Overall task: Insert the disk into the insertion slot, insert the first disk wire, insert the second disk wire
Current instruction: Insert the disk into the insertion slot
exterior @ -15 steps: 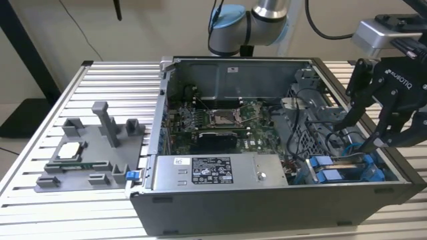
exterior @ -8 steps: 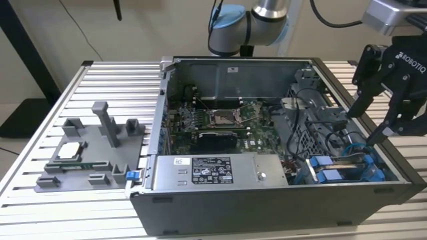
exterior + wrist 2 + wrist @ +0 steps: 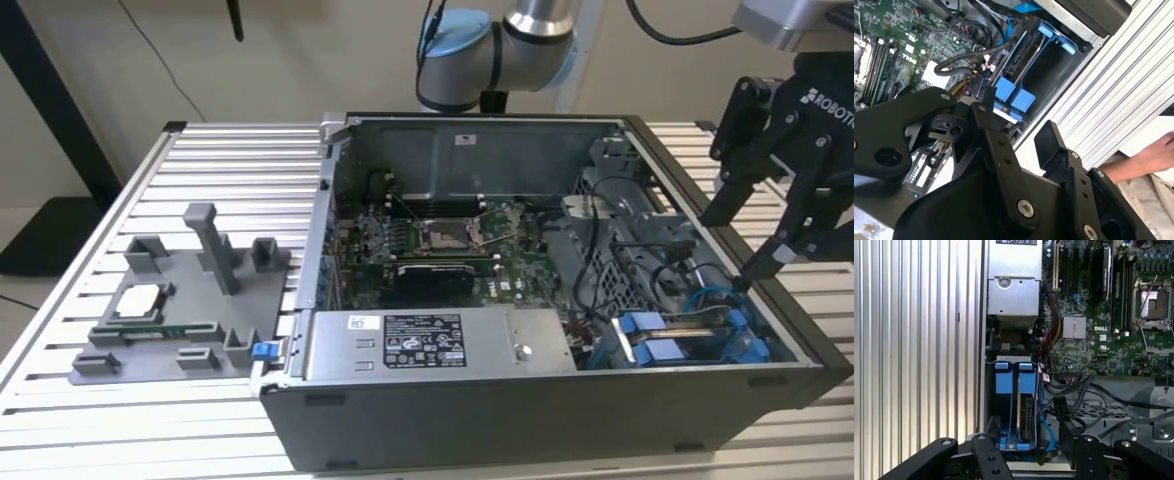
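The black wire curves loosely (image 3: 1083, 394) next to the bay, so it will bend into a loop when I bring the black connector (image 3: 1060, 406) to the disk.
The disk (image 3: 1025, 418) stands on edge inside the insertion slot (image 3: 1010, 405), its blue carrier tabs (image 3: 1014, 382) at the slot's mouth. In the exterior view the slot (image 3: 667, 345) is at the case's front corner on the exterior view's right. My gripper (image 3: 1029, 429) hangs open just above it, one finger on each side of the bay, nothing between them. A black wire with a connector (image 3: 1060, 407) lies loose beside one finger. In the second wrist view the gripper (image 3: 1014, 120) stands over the blue tabs (image 3: 1015, 96). In the exterior view the gripper (image 3: 741, 250) points down at the bay.
The open computer case (image 3: 534, 420) sits on a slatted aluminium table (image 3: 214, 160). The motherboard (image 3: 441, 240) and grey power supply (image 3: 427, 345) fill the case. A grey fixture (image 3: 187, 300) stands on the exterior view's left. A person's hand (image 3: 1149, 160) rests beyond the table edge.
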Controlling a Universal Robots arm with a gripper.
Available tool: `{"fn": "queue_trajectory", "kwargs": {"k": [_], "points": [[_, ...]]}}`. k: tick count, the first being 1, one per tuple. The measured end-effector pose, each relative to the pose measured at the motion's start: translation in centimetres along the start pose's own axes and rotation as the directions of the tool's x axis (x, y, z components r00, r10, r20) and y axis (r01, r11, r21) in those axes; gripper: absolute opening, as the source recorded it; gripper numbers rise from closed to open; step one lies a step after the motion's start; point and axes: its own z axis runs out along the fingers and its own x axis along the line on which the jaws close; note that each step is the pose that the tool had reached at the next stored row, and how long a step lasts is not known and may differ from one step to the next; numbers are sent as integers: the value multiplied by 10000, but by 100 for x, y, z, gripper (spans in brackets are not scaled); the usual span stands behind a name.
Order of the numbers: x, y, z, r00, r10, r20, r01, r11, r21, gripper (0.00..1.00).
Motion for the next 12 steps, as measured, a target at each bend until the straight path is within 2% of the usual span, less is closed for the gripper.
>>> {"fn": "queue_trajectory", "kwargs": {"k": [4,8,12], "points": [[-17,0,-6,10000,0,-8,0,10000,0,100],[-93,25,4,10000,0,-7,0,10000,7,100],[-123,99,54,10000,1,-3,-1,9999,105,100]]}}
